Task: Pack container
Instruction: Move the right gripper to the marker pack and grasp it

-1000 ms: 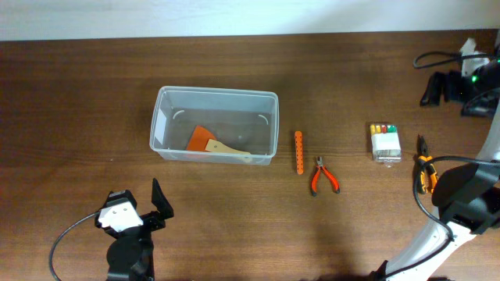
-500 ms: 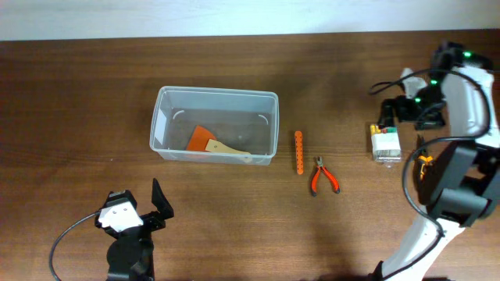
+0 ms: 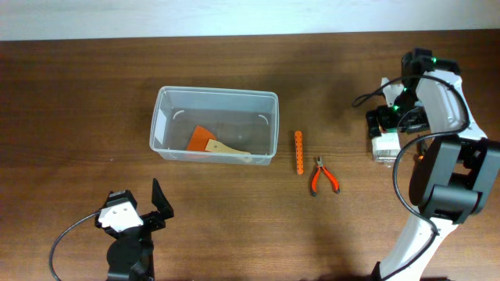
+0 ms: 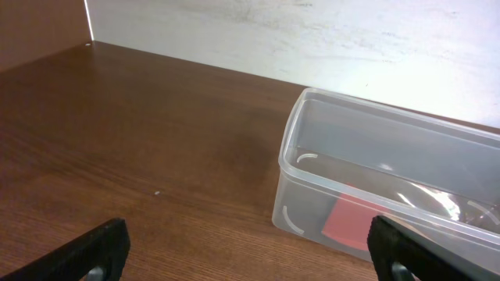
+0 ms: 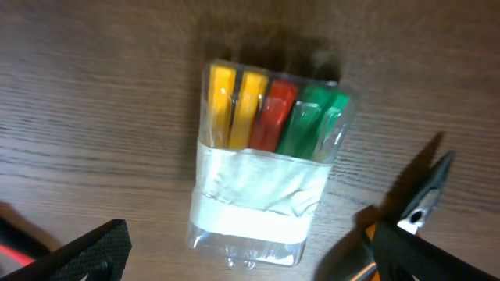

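Note:
My open fingers are on both sides of the narrow width of the small clear box [image 5: 272, 156]. My right gripper should go on down until they are on either side of the box's white band [image 5: 258, 195], and then close.
The clear container [image 3: 215, 95] stands left of centre with an orange scraper [image 3: 205, 140] inside. It also shows in the left wrist view [image 4: 391, 115], with the scraper [image 4: 351, 222] seen through its wall. My left gripper [image 3: 142, 206] is open and empty near the front edge, short of the container, and shows the same in the left wrist view [image 4: 250, 257]. My right gripper [image 3: 394, 119] is open over the small clear box of coloured bits [image 3: 384, 144]. In the right wrist view the box [image 5: 266, 164] lies between the open fingers [image 5: 258, 261].
An orange stick [image 3: 298, 152] and red-handled pliers [image 3: 323, 176] lie between the container and the small box. Another pair of pliers [image 5: 422, 199] lies just right of the box, hidden under the right arm in the overhead view.
My right arm has swung from the table's right edge in towards the left and now hangs over the small clear box. The left arm has not moved.

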Controlling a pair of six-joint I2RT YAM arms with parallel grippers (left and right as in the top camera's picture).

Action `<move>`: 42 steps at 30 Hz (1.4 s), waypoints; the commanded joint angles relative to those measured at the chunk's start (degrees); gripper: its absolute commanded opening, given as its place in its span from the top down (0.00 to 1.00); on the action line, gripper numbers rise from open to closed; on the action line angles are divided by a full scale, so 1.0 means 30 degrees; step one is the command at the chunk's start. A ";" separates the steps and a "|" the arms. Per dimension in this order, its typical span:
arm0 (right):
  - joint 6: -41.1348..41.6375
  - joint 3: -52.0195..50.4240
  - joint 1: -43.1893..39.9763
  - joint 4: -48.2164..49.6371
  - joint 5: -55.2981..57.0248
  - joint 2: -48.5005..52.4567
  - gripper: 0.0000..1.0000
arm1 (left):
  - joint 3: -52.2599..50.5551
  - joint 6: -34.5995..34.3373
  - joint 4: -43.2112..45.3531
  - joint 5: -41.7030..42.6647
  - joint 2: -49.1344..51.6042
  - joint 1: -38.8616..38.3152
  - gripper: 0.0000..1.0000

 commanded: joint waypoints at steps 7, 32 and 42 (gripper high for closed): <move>0.0007 -0.2761 -0.0015 0.2047 0.0699 -0.0066 0.01 | -0.0066 0.0168 -0.0036 -0.0066 -0.0087 -0.0058 0.01; 0.0211 -0.4517 -0.1559 0.3687 -0.0313 0.0000 0.09 | -0.0066 0.0168 -0.0036 -0.0066 -0.0087 -0.0058 0.01; 0.0219 -0.4481 -0.1443 0.3563 -0.0765 -0.0007 0.41 | -0.0066 0.0168 -0.0036 -0.0073 -0.0087 -0.0058 0.01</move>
